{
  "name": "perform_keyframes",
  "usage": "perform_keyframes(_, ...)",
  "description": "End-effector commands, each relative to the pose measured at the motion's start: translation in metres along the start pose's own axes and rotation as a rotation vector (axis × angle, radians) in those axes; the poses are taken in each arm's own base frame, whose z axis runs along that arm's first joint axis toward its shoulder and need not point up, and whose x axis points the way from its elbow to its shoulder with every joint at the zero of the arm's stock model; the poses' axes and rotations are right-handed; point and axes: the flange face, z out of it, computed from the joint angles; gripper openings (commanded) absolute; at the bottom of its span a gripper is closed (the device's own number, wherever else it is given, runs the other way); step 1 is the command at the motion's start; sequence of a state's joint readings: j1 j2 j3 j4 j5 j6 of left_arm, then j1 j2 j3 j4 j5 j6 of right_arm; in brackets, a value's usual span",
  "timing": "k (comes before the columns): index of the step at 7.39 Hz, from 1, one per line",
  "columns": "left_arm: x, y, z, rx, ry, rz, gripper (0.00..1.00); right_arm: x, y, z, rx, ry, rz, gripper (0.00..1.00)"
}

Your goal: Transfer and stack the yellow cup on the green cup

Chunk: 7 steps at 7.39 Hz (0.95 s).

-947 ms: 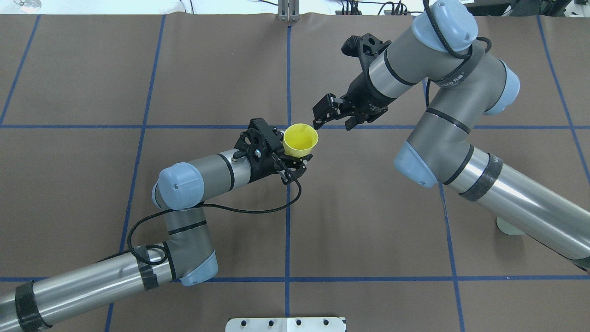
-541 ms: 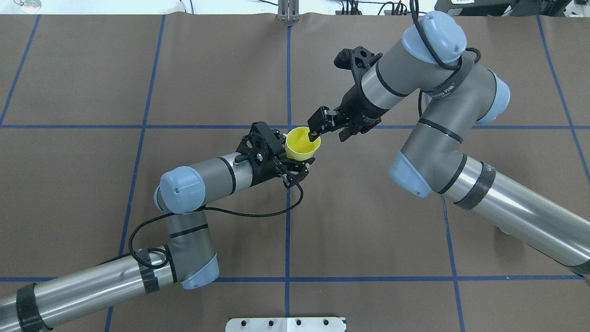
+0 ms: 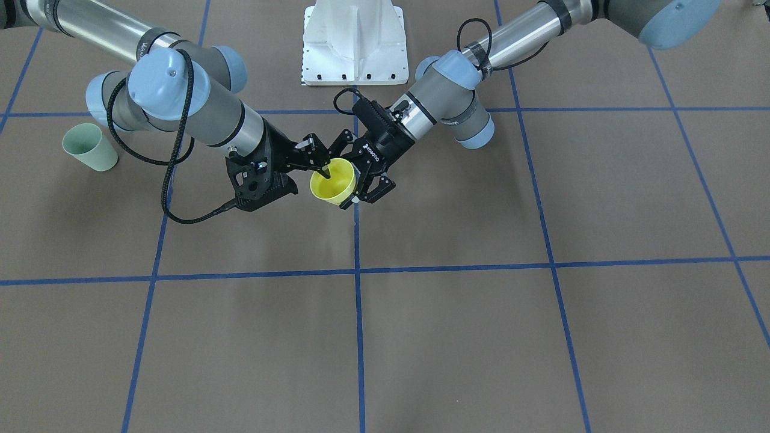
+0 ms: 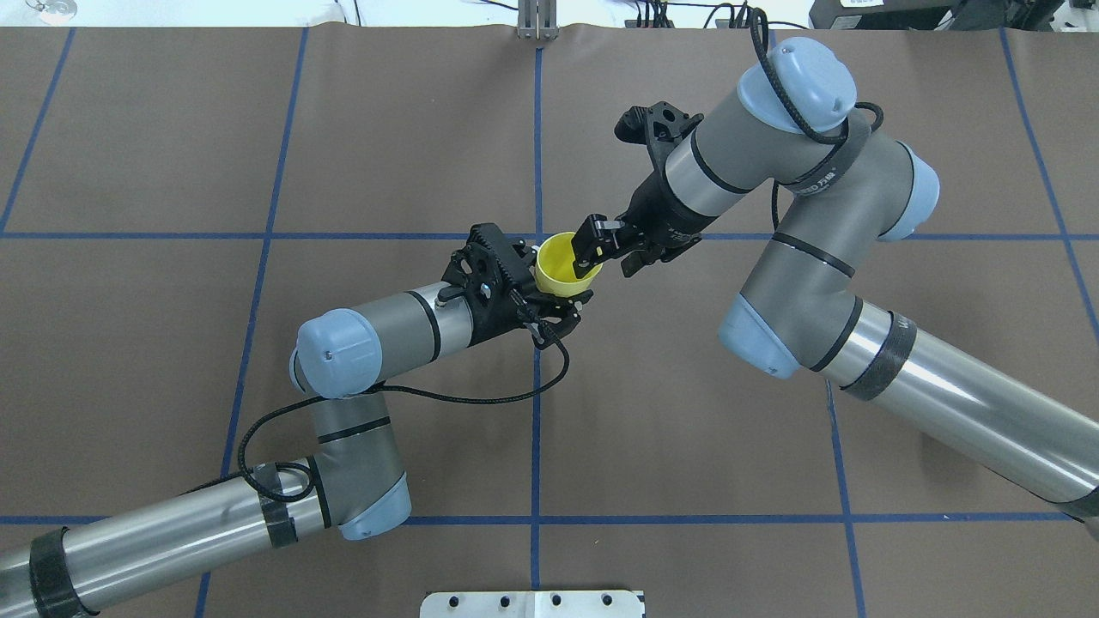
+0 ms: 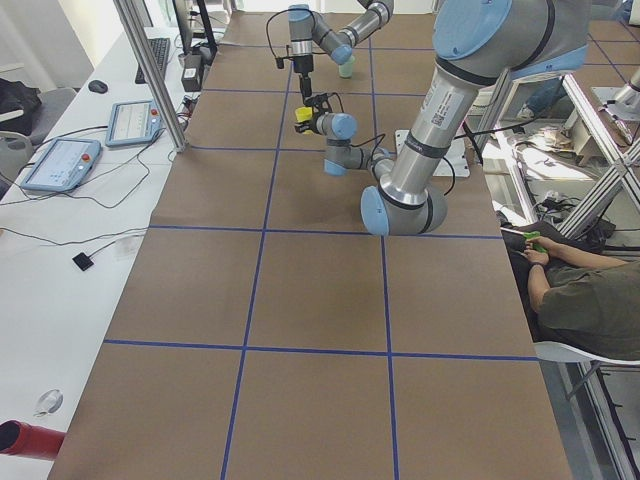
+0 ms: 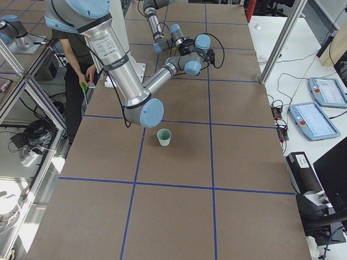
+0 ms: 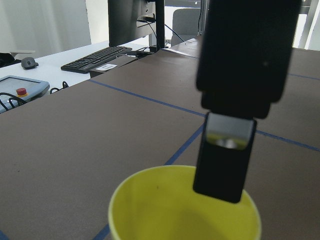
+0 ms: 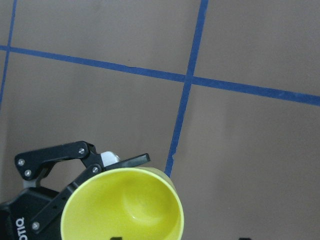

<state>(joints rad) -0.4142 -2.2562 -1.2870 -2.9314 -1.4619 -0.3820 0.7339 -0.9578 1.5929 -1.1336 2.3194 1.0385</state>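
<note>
The green cup's opening (image 3: 82, 138) is wide, so when I lower the yellow cup (image 3: 334, 183), it will go deep inside and only the yellow cup's rim will show.
The yellow cup (image 4: 560, 262) is held above the table's middle, mouth up and tilted, in my left gripper (image 4: 562, 283), which is shut on its lower body. It also shows in the front view (image 3: 334, 180) and in both wrist views (image 7: 165, 210) (image 8: 125, 205). My right gripper (image 4: 611, 253) is open and straddles the cup's rim, with one finger inside the cup (image 7: 222, 150) and the other outside. The green cup (image 3: 90, 147) stands upright on the table on my right side (image 6: 164, 136). In the overhead view my right arm hides it.
The white robot base plate (image 3: 354, 42) is at the table's near edge between the arms. A black cable (image 4: 481, 390) loops from my left wrist over the table. A seated person (image 5: 580, 290) is beside the table behind the robot.
My right gripper has moved left and down to the yellow cup, and one finger is now inside its mouth. My left gripper still holds the cup and has shifted slightly.
</note>
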Motion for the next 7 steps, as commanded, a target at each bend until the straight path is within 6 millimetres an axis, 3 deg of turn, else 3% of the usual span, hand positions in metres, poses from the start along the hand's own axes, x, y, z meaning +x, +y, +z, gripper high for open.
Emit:
perform_keyframes(1,0.0012,-0.0032,-0.0005,0.006,0.002,-0.004,0.44,-0.0004,0.0001,0.0004,-0.001,0.0,0.0,0.62)
perform_keyframes(3,0.0047,-0.003,-0.0001,0.007,0.008,-0.008,0.44,-0.0015,-0.0001,0.0,0.001,-0.002,-0.002,0.49)
perform_keyframes(6,0.007,-0.003,-0.0008,0.014,0.014,-0.011,0.44,-0.0027,0.0004,-0.0009,0.002,-0.008,-0.008,0.37)
perform_keyframes(7,0.011,-0.0015,0.0001,0.012,0.018,-0.012,0.48,-0.0034,0.0005,-0.0015,0.005,-0.012,-0.011,0.18)
